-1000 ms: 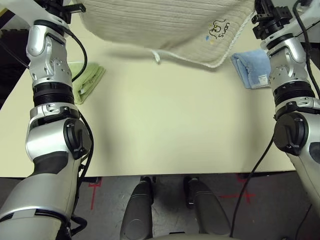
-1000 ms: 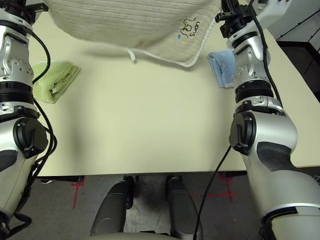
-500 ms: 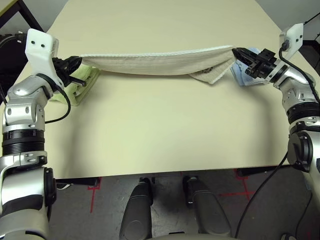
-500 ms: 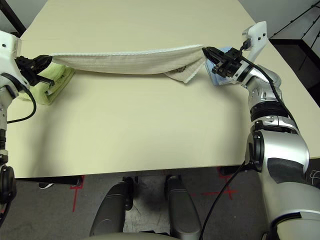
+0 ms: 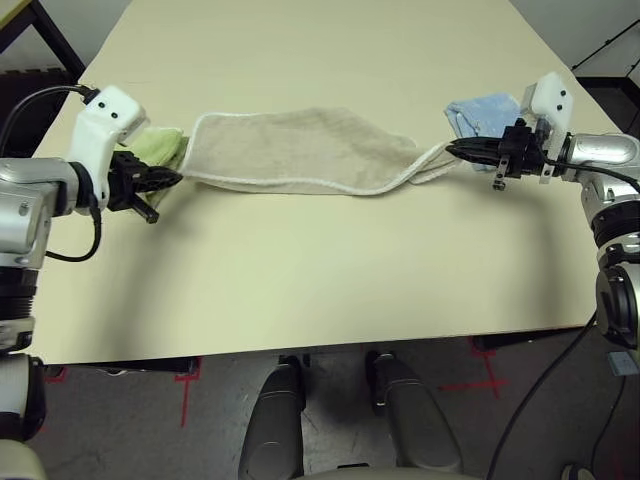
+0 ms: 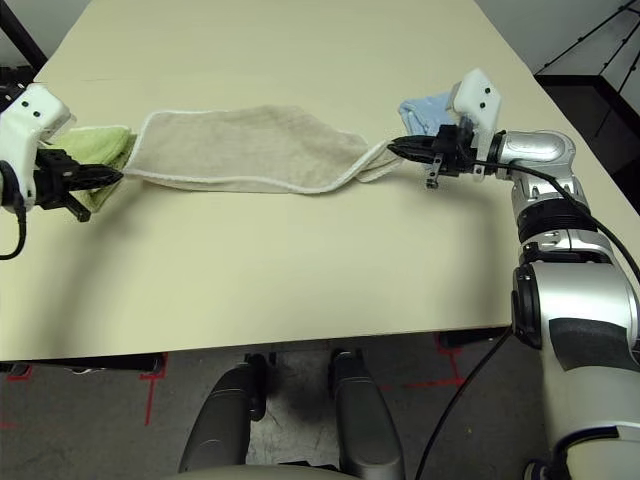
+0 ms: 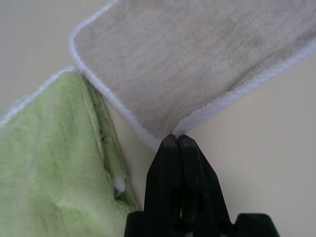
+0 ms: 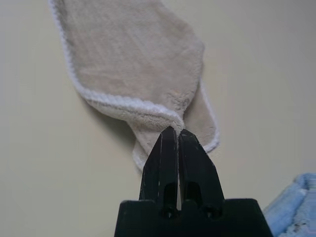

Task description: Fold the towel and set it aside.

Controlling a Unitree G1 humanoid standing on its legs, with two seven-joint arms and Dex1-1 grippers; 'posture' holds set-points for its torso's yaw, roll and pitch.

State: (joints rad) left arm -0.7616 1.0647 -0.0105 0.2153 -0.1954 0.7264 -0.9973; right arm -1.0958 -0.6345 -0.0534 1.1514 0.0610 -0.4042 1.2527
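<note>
The beige towel's end (image 5: 428, 168) is bunched up under my right gripper. My grippers should lift the towel and pull it flat toward the table's front edge (image 5: 318, 342) before they fold it.
The beige towel (image 5: 300, 152) with white stitched edging lies folded lengthwise on the table, stretched between my two grippers. My left gripper (image 5: 176, 178) is shut on its near left corner, beside a light green folded towel (image 5: 160, 148). At the right, my right gripper (image 5: 450, 150) is shut on the towel's bunched right end. The left wrist view shows the black fingers (image 7: 177, 163) pinched on the towel's (image 7: 197, 64) white-edged corner. In the right wrist view the fingers (image 8: 177, 153) clamp the rolled edge of the towel (image 8: 133, 54).
A light blue folded towel (image 5: 482, 112) lies just behind my right gripper near the table's right edge. The green towel (image 7: 44, 163) touches the beige towel's left end. The cream table (image 5: 320, 260) extends bare toward its front edge.
Both grippers have come down and forward, laying the towel from a raised, taut span onto the table as a flat folded strip. Both grips stay shut on its ends.
</note>
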